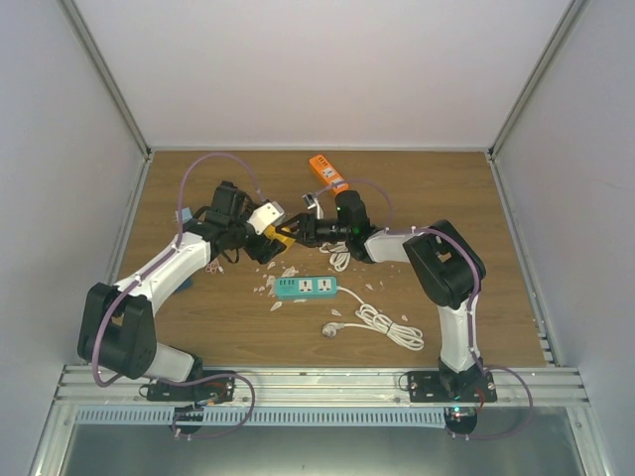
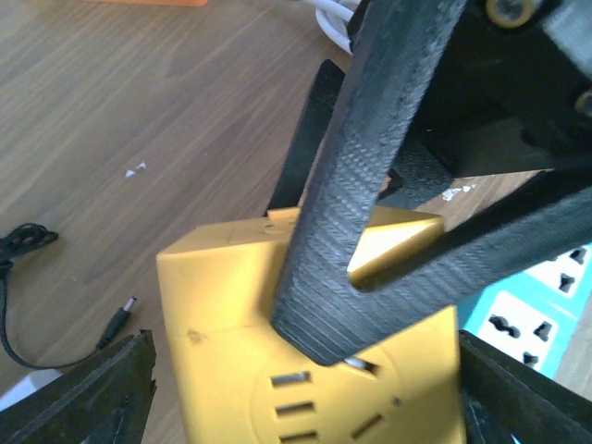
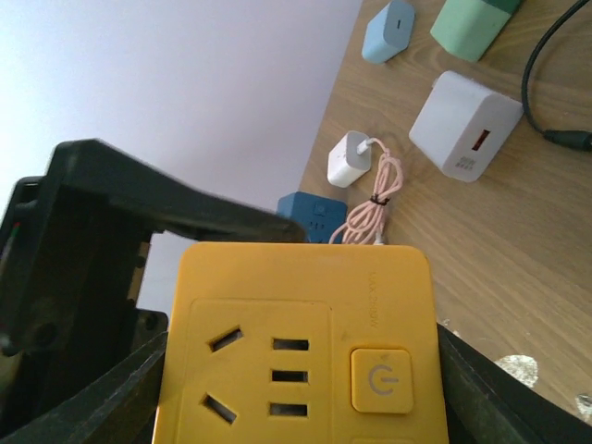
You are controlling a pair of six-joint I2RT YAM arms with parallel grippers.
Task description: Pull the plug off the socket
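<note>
Next, my left gripper should close on the yellow cube socket [image 1: 281, 236] before my right gripper opens and moves away, because only my right gripper is holding the socket tight now.
A yellow cube socket [image 1: 286, 234] hangs above the table between both grippers. In the left wrist view the socket [image 2: 222, 305] fills the gap between my left gripper's [image 2: 305, 393] fingers, and a right finger [image 2: 342, 213] lies across its slotted face. A small white bit [image 2: 356, 363] shows under that fingertip; I cannot tell if it is a plug. In the right wrist view the socket [image 3: 305, 287] sits between my right gripper's [image 3: 301, 393] fingers, with empty holes and a power button facing the camera. In the top view my left gripper [image 1: 270, 238] and right gripper [image 1: 303, 231] meet at the socket.
A teal power strip [image 1: 306, 288] with a white cable and loose plug [image 1: 333, 330] lies near the middle, among white chips. An orange strip [image 1: 327, 174] lies at the back. White chargers [image 3: 462, 125], a pink cable [image 3: 370, 199], a blue cube [image 3: 310, 211] and a black cable [image 2: 18, 245] lie to the left.
</note>
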